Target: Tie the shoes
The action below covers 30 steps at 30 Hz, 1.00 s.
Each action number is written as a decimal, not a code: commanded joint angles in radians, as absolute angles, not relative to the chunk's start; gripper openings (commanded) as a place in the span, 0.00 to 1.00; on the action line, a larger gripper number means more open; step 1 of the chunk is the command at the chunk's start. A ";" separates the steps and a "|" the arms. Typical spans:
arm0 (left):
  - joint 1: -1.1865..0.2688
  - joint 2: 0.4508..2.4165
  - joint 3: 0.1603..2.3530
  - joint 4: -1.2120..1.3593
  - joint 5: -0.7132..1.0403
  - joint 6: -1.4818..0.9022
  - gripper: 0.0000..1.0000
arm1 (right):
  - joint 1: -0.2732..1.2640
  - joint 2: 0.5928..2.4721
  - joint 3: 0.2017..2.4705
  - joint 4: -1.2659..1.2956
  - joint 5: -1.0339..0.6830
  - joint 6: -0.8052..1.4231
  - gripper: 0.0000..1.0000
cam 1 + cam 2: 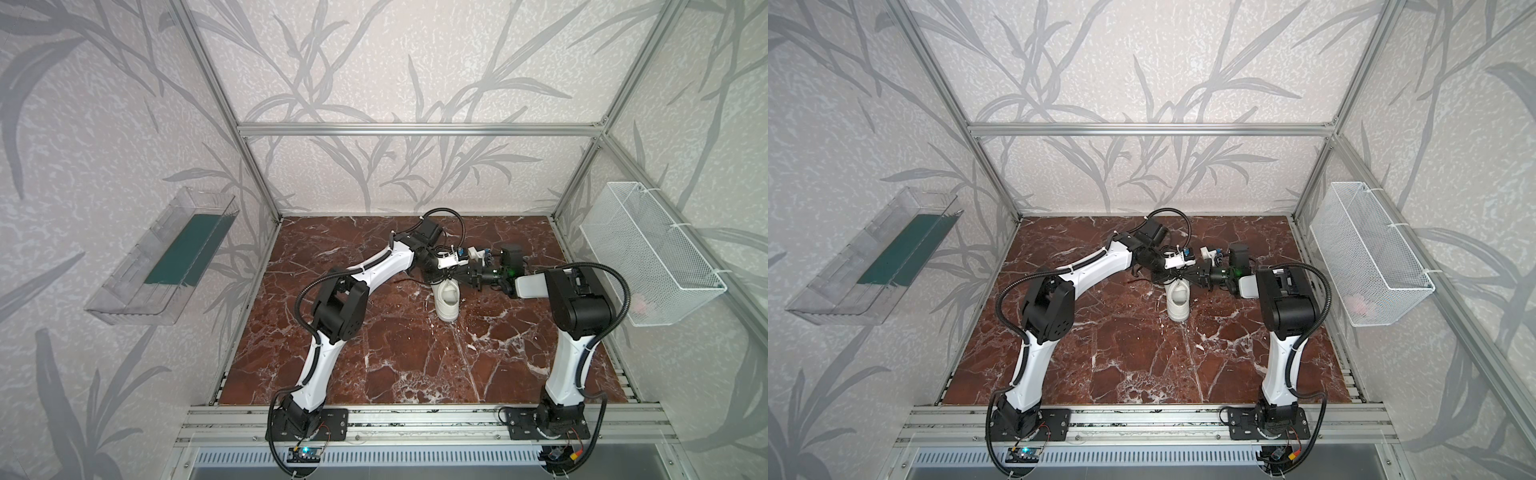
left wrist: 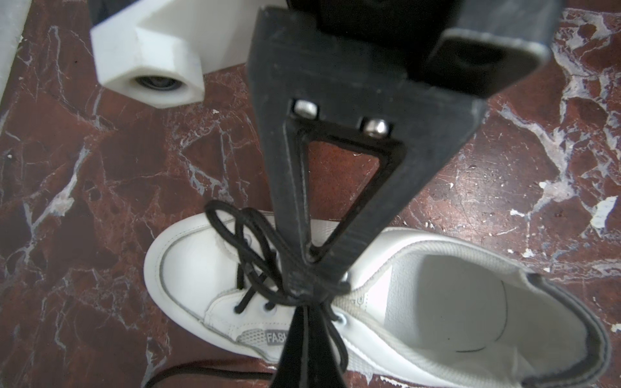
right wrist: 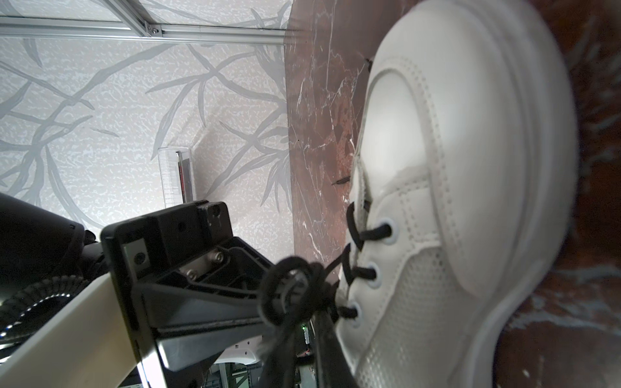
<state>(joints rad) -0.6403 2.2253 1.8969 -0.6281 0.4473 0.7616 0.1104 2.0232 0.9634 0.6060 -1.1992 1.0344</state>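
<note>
The robot's left gripper is pinching the knot [image 2: 296, 298] while the black lace loop goes around the right gripper's fingers. So the left gripper should open, move back and then straddle that loop [image 2: 260, 262].
One white low-top sneaker [image 1: 448, 305] [image 1: 1178, 305] lies on the marble tabletop with its toe toward the back wall. Its black laces [image 2: 248, 242] bunch into a loose knot over the eyelets. My left gripper [image 2: 304, 304] [image 1: 451, 277] reaches across from the left and is shut, its tips pinching that knot. From the right, my right gripper [image 3: 307, 322] [image 1: 462, 279] meets it at the same knot. A narrow gap shows between its fingers, and a lace loop [image 3: 289, 289] sits at their tips. In both top views the two grippers hide the front of the sneaker [image 3: 453, 168].
The red marble tabletop [image 1: 415, 361] is bounded by aluminium frame posts. A clear plastic tray [image 1: 162, 257] hangs on the left wall and a white wire basket [image 1: 652, 257] on the right. A loose lace end [image 2: 208, 371] trails on the marble beside the shoe.
</note>
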 commanded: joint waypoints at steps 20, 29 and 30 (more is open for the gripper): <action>-0.642 2.244 1.925 -0.658 0.488 0.742 0.00 | 0.133 1.986 1.018 0.369 -1.178 0.831 0.25; -0.643 2.237 1.924 -0.644 0.494 0.727 0.00 | 0.140 1.984 1.048 0.272 -1.167 0.758 0.15; -0.643 2.236 1.924 -0.645 0.493 0.727 0.00 | 0.140 1.982 1.046 0.270 -1.167 0.756 0.13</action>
<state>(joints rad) -0.6392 2.2292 1.8969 -0.6369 0.4606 0.7280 0.1291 2.0140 1.0336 0.3309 -1.1717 0.7979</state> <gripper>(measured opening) 0.047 0.134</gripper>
